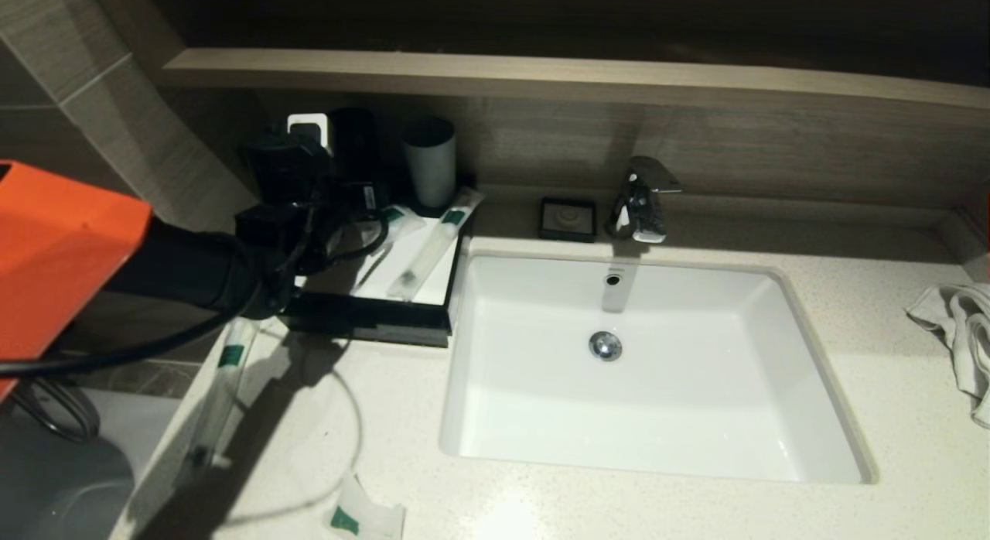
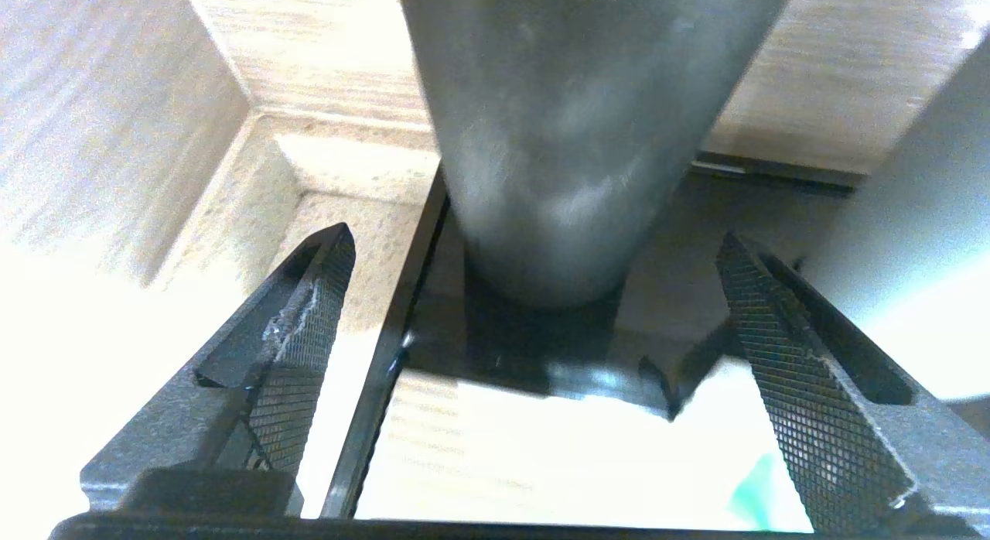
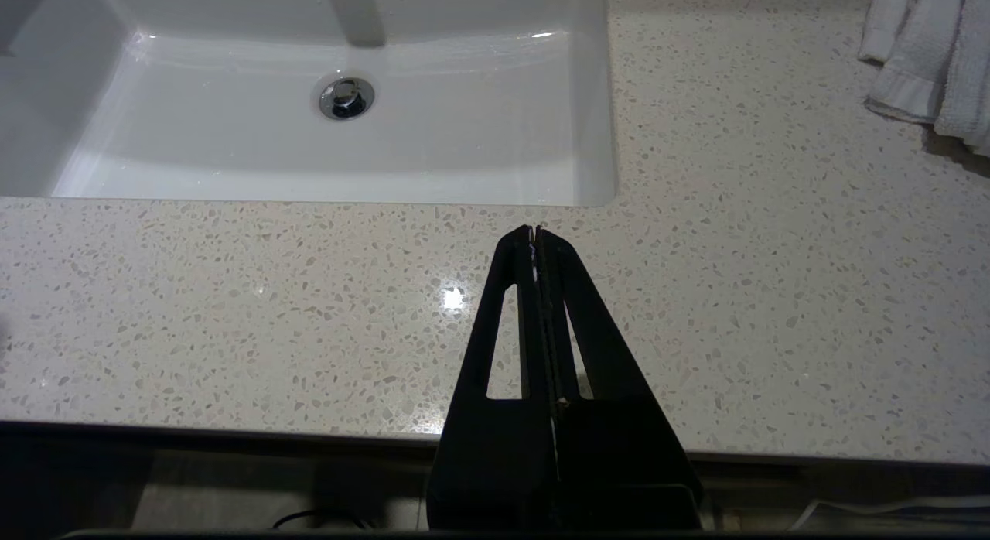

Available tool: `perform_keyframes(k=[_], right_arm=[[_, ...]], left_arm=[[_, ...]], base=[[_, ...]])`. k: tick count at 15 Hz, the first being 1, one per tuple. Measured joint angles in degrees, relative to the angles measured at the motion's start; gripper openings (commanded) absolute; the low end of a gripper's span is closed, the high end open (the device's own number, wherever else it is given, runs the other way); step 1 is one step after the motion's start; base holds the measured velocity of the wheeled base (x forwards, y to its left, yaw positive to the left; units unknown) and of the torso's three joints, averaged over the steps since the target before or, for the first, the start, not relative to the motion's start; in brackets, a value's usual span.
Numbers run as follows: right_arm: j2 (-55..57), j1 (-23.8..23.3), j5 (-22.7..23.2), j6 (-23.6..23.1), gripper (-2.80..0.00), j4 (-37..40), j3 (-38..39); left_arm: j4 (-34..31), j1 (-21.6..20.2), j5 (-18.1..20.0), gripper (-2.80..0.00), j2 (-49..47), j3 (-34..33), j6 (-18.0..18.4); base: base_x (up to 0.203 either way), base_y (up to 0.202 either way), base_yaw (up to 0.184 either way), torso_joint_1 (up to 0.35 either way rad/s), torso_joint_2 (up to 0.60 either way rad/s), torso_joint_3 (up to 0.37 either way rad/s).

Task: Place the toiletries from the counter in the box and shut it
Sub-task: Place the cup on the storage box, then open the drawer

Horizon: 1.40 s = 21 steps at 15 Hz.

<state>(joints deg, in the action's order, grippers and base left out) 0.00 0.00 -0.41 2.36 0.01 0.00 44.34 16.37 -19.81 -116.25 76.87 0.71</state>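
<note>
A separate lower ledge [image 1: 434, 336] is sticking out below the black box's front rim, so a drawer [image 1: 380, 329] will slide straight out when I pull there.
The black box [image 1: 371, 317] stands open on the counter left of the sink, with a white inside. A long clear packet with a green label [image 1: 430, 244] lies in it, its end over the back rim. My left gripper [image 1: 340, 211] hovers over the box's back part, open and empty. In the left wrist view its fingers [image 2: 309, 323] stand wide apart before a grey cup [image 2: 572, 138], with a white packet [image 2: 541, 463] below them. Another long packet [image 1: 224, 385] lies at the counter's left edge. A small white packet [image 1: 362, 517] lies at the front. My right gripper [image 3: 535, 232] is shut over the counter's front edge.
The white sink [image 1: 804, 323] fills the middle, with a tap [image 1: 642, 199] and a black soap dish [image 1: 568, 219] behind it. A grey cup [image 1: 429, 161] stands in the back of the box. A white towel [image 1: 959, 331] lies at the far right. The wall corner is close on the left.
</note>
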Motion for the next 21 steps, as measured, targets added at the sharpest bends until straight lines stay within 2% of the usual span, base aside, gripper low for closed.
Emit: perform_keyframes(k=[8, 13, 14, 21], right_arm=[[0.0, 0.0, -0.01, -0.02, -2.8, -0.01, 0.0], [0.0, 0.0, -0.03, -0.04, -2.8, -0.01, 0.0], [0.0, 0.0, -0.05, -0.03, -2.8, -0.01, 0.0], [0.0, 0.0, -0.02, -0.04, -2.8, -0.01, 0.0]], left_arm=[[3.26, 2.39, 0.13, 0.0, 10.12, -15.88, -0.33], [2.98, 4.16, -0.04, 0.0, 19.29, -24.35, -0.82], [2.89, 4.33, -0.06, -2.8, 21.32, -26.53, -0.82], [1.6, 4.89, 0.11, -2.8, 34.1, -39.31, -1.63]], base=[[0.0, 0.0, 0.0, 0.0, 0.0, 0.0], [0.0, 0.0, 0.0, 0.0, 0.0, 0.0], [0.0, 0.0, 0.0, 0.0, 0.0, 0.0], [0.0, 0.0, 0.0, 0.0, 0.0, 0.0]])
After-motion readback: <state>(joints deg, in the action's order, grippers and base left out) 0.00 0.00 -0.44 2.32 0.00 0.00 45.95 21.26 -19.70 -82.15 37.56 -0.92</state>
